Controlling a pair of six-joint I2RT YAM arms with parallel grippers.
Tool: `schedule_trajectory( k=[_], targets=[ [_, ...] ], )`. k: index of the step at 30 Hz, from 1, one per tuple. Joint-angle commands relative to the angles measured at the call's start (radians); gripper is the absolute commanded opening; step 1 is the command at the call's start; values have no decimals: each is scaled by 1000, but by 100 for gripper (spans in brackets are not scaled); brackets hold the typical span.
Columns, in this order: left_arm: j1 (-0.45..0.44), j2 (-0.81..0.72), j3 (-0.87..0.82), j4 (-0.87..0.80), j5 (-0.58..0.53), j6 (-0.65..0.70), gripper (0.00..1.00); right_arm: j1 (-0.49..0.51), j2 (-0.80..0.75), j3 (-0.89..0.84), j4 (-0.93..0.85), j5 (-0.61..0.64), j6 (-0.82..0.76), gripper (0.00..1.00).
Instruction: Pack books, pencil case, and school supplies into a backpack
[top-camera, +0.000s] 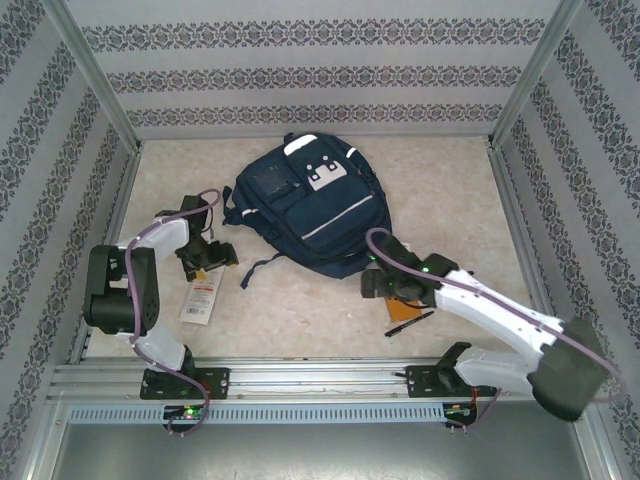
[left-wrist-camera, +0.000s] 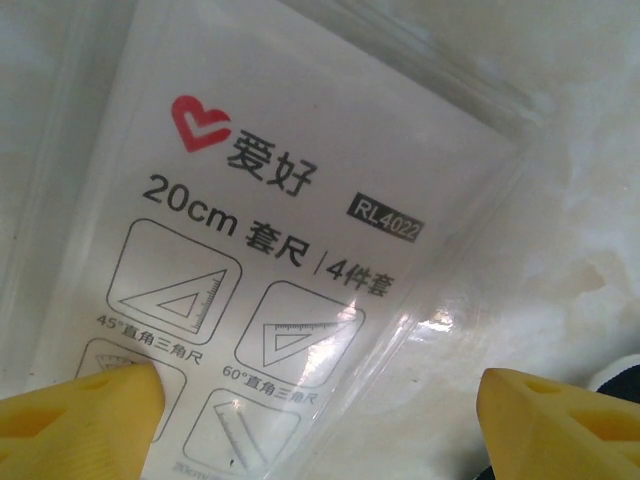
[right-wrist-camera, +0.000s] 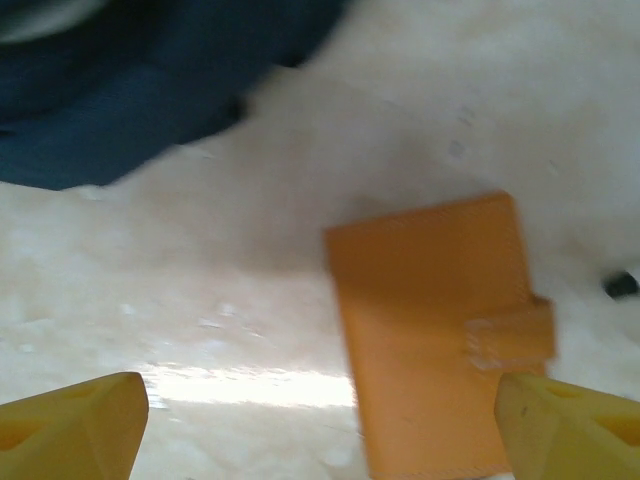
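Observation:
I expect the navy backpack (top-camera: 315, 205) to swivel along as a whole, patch up, when I pull its edge, because it lies flat with clear table (top-camera: 300, 305) around it.
The navy backpack (top-camera: 310, 205) lies flat at the middle of the table, white patch up; its edge shows as dark fabric (right-wrist-camera: 130, 80). My left gripper (top-camera: 210, 257) hovers open over the white packet (top-camera: 200, 298). Up close the packet (left-wrist-camera: 250, 220) bears a red heart logo, and it lies between the yellow fingertips (left-wrist-camera: 80, 425) of the left gripper (left-wrist-camera: 320, 425), untouched. My right gripper (top-camera: 387, 288) hangs open just off the backpack's near edge. The slim black pen (top-camera: 410, 323) lies near it. The pencil case is hidden or out of view.
An orange rectangle (right-wrist-camera: 430, 330) with a tab clasp lies on the table between the right gripper's (right-wrist-camera: 320, 430) fingers, close to the right one; from above the rectangle (top-camera: 400, 313) sits beside the pen. Patterned walls and metal posts fence the table on three sides.

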Motion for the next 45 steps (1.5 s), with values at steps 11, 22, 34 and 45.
schedule_trajectory(
  k=[11,22,34,45],
  targets=[
    [-62,-237,17,-139,-79,-30,74,-204,49,81,125,-481,-232,75],
    [-208,19,319,55,78,-133,75,-81,296,278,223,-294,-187,71],
    [-229,318,417,233,-20,-266,11,17,414,312,309,-227,-155,68],
    [-361,18,294,127,167,-357,0,-245,699,503,317,-281,-338,44]
  ],
)
